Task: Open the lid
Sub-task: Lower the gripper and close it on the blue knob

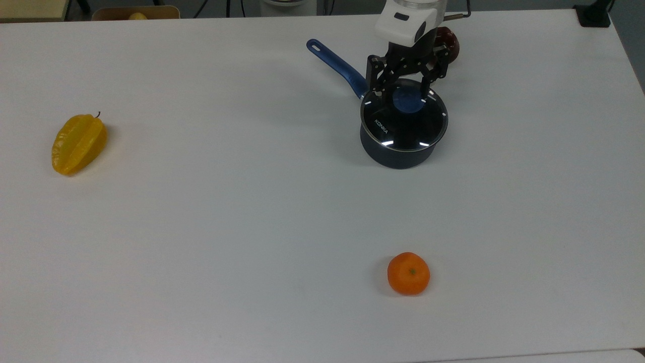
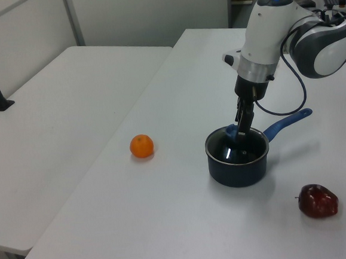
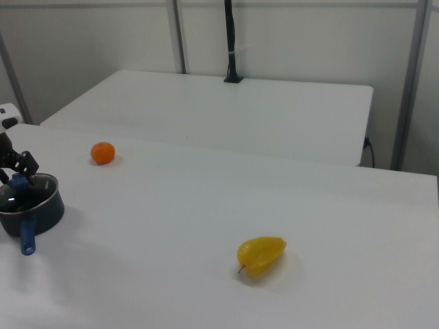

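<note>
I can see only a dark inside through the lid's clear glass (image 2: 225, 153), so I should expect an empty saucepan (image 2: 238, 172) when I raise the lid.
The lid (image 1: 403, 125), clear glass with a metal rim and a blue knob (image 1: 408, 100), sits flat on the dark saucepan (image 1: 398, 154), whose blue handle (image 1: 335, 63) points toward the top view's upper left. My gripper (image 1: 403, 92) hangs just over the lid, open, with one finger on each side of the knob and a visible gap on the top view's left side. In the left view the gripper (image 2: 239, 130) reaches down to the knob above the saucepan (image 2: 236, 171). In the right view the saucepan (image 3: 31, 209) stands at the far left.
A red apple (image 1: 449, 43) lies right behind the gripper in the top view. An orange (image 1: 408, 273) rests near the table's front edge and a yellow starfruit (image 1: 78, 143) sits far to the top view's left. White table (image 1: 227, 201) all around.
</note>
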